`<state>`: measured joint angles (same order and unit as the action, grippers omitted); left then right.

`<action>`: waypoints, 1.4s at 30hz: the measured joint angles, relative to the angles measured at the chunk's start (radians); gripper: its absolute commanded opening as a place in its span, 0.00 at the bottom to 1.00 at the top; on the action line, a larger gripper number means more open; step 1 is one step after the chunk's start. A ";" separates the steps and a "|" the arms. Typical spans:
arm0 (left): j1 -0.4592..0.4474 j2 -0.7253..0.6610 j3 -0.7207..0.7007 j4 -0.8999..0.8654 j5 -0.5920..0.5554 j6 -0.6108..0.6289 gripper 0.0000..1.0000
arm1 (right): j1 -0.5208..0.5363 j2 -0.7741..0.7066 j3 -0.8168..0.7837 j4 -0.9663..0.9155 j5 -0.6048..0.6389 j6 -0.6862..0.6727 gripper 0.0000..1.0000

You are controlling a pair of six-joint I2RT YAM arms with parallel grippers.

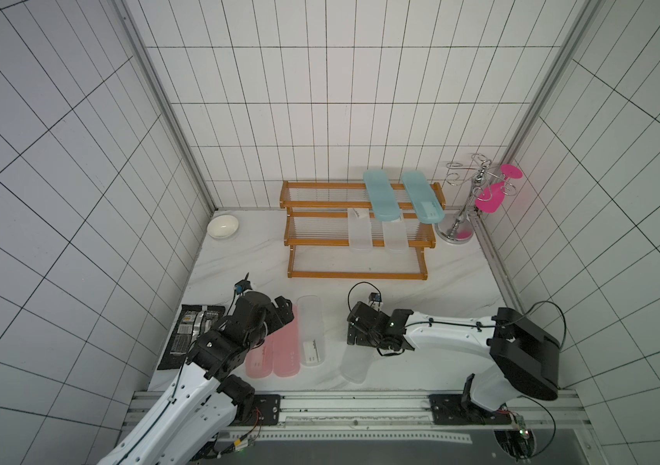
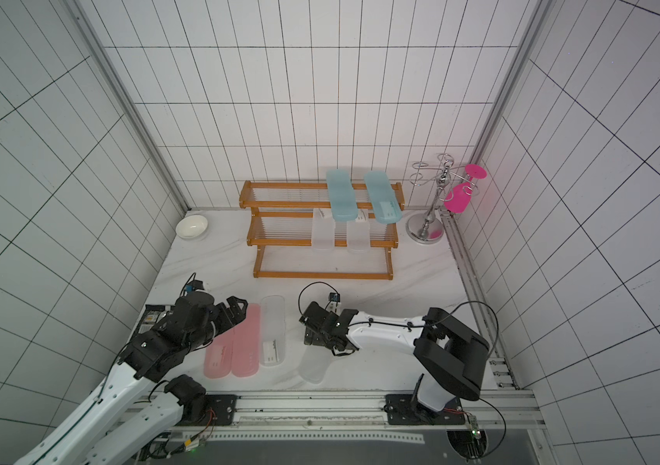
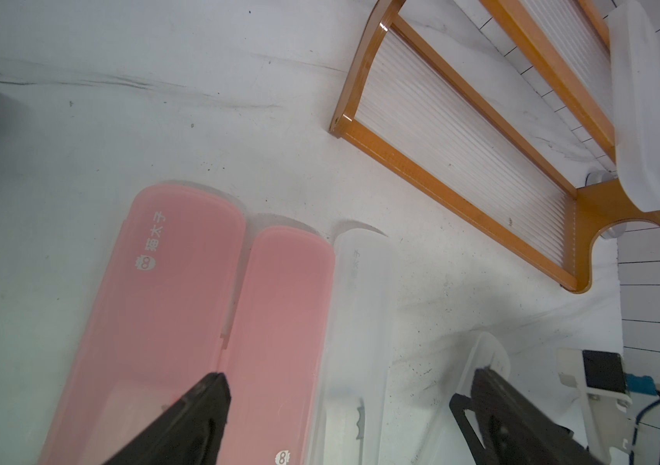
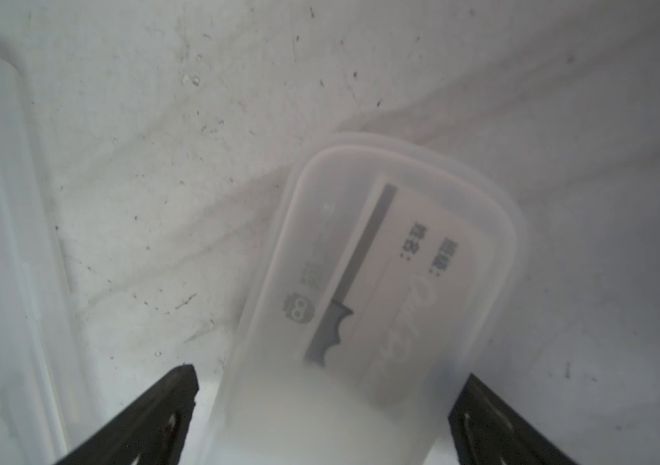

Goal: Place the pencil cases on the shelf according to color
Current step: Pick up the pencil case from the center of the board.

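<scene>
The lone clear case lies slanted and my right gripper is over its middle, so next I move back, line up straight with the case and grip its near end before I lift it.
The shelf stands at the back, with two teal pencil cases on its top tier. Two frosted clear cases rest on the middle tier. On the table lie two pink cases and a clear one, side by side. My left gripper hangs open above them. A fourth clear case lies apart to the right. My right gripper is open, with one finger on each side of that case and a gap at both.
A white bowl sits at the back left. A chrome wire stand holding a pink glass fills the back right corner. A black tray with metal things in it lies left of my left arm. A metal rail runs along the front edge.
</scene>
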<state>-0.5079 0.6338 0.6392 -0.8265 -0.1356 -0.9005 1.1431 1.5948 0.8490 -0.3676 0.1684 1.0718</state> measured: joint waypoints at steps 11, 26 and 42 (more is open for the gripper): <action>0.000 -0.002 0.001 0.005 0.025 0.003 0.98 | -0.089 0.135 0.211 -0.104 0.007 -0.147 0.98; -0.002 -0.092 0.024 -0.050 0.024 0.002 0.98 | 0.181 -0.006 0.198 -0.329 0.143 0.027 0.99; -0.008 -0.089 0.029 -0.068 0.032 -0.008 0.98 | 0.300 0.082 0.126 -0.264 0.113 0.207 0.99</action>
<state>-0.5156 0.5453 0.6678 -0.8944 -0.1032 -0.9085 1.4433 1.6768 0.9752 -0.6312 0.2810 1.2789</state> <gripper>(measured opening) 0.978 0.991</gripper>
